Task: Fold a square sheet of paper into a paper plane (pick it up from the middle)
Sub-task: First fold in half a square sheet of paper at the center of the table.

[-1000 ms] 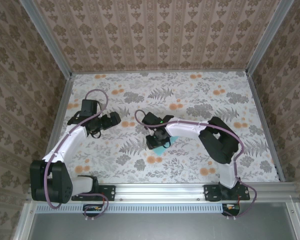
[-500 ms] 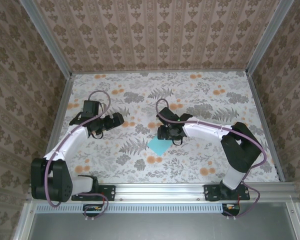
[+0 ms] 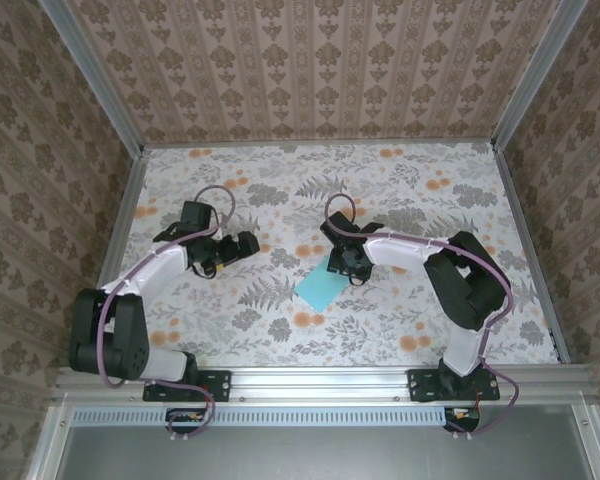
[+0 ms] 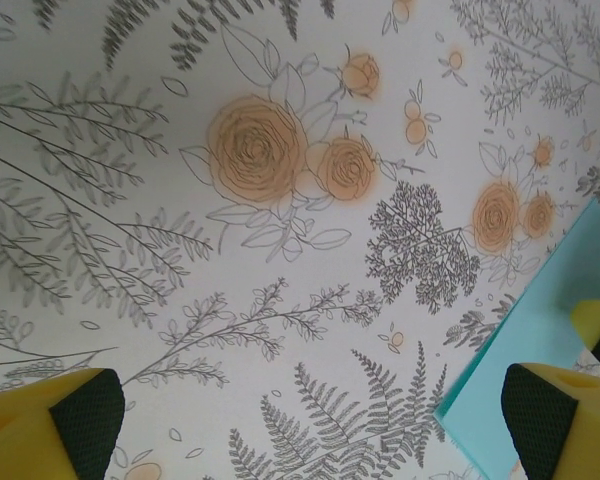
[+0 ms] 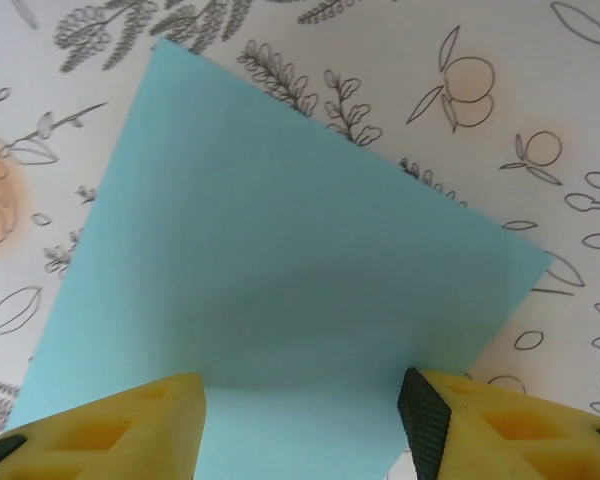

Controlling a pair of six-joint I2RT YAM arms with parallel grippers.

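Observation:
The sheet lies at a slant, with its layered edge (image 4: 510,314) toward my left gripper. I should turn the sheet straight before my left gripper picks up the upper layer (image 3: 322,290).
The sheet of paper (image 3: 318,288), folded in half into a rectangle, is light teal and lies flat on the flowered table, near the middle. My right gripper (image 3: 345,262) hovers at the sheet's far right edge. In the right wrist view the sheet (image 5: 280,280) spreads out under the right gripper (image 5: 300,430), whose yellow fingers (image 5: 110,430) stand apart with nothing pinched between them. My left gripper (image 3: 242,247) is wide open to the left of the sheet, and apart from it. In the left wrist view the left gripper (image 4: 310,430) is over bare table, with a corner of the sheet (image 4: 550,320) at the right edge.
The table (image 3: 400,190) has a floral cover and is fenced by patterned walls at the back and sides. An aluminium rail (image 3: 320,380) runs along the near edge by the arm bases. A yellow fingertip of the right gripper (image 4: 598,322) shows over the sheet in the left wrist view.
The right gripper has opened and drawn back to the right, but is still over the sheet. The left gripper has moved a little right, toward the sheet.

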